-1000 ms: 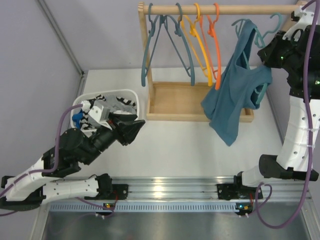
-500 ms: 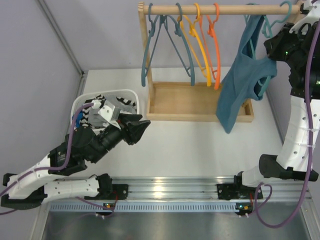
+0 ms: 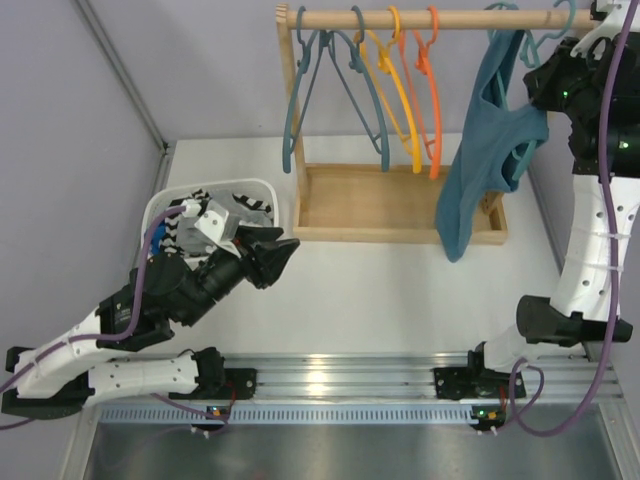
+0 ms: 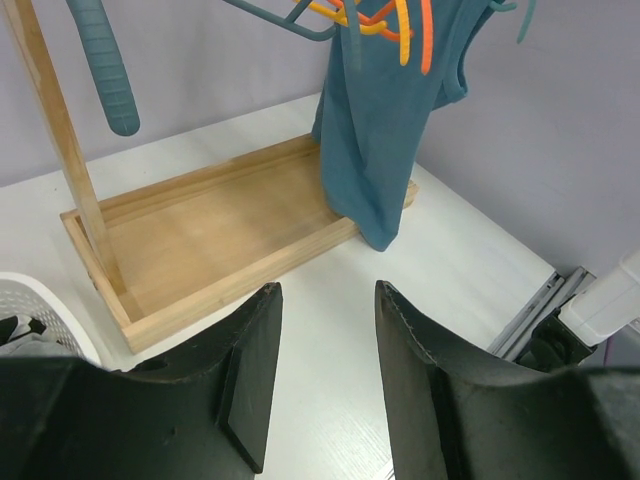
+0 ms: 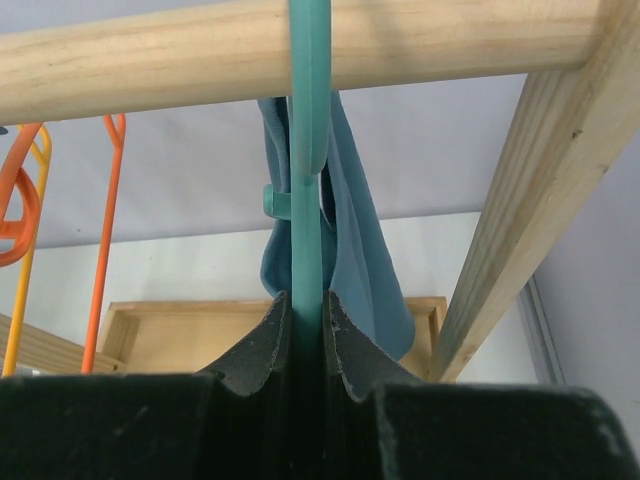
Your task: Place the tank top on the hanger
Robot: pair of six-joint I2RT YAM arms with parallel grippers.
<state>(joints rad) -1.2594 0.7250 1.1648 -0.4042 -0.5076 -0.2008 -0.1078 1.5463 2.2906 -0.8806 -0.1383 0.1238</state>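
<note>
The light teal-green hanger's hook (image 3: 571, 10) is over the wooden rod (image 3: 547, 19). My right gripper should go on lowering the hanger until the hook rests on the rod, then let go.
The teal-blue tank top (image 3: 484, 150) hangs from the light teal-green hanger (image 3: 566, 18) at the right end of the wooden rod (image 3: 450, 18). My right gripper (image 3: 556, 86) is shut on the hanger, just below the rod. In the right wrist view the hanger (image 5: 307, 150) runs up from between my fingertips (image 5: 306, 300) and crosses the rod (image 5: 150, 60), with the tank top (image 5: 355, 250) drooping behind it. My left gripper (image 3: 285, 250) is open and empty, high over the table by the basket. In its wrist view (image 4: 325, 290) the tank top (image 4: 385, 120) hangs ahead.
Two slate-blue hangers (image 3: 330, 80), a yellow hanger (image 3: 400, 90) and an orange hanger (image 3: 432, 90) hang on the rod. The rack's wooden base tray (image 3: 360, 205) lies below. A white basket (image 3: 215, 192) of clothes stands at the left. The rack's right post (image 5: 530, 200) is close to my right gripper.
My right gripper has lifted the hanger and tank top up and right, bringing the hook to the rod. My left arm shifted slightly a second ago, then stayed still.
</note>
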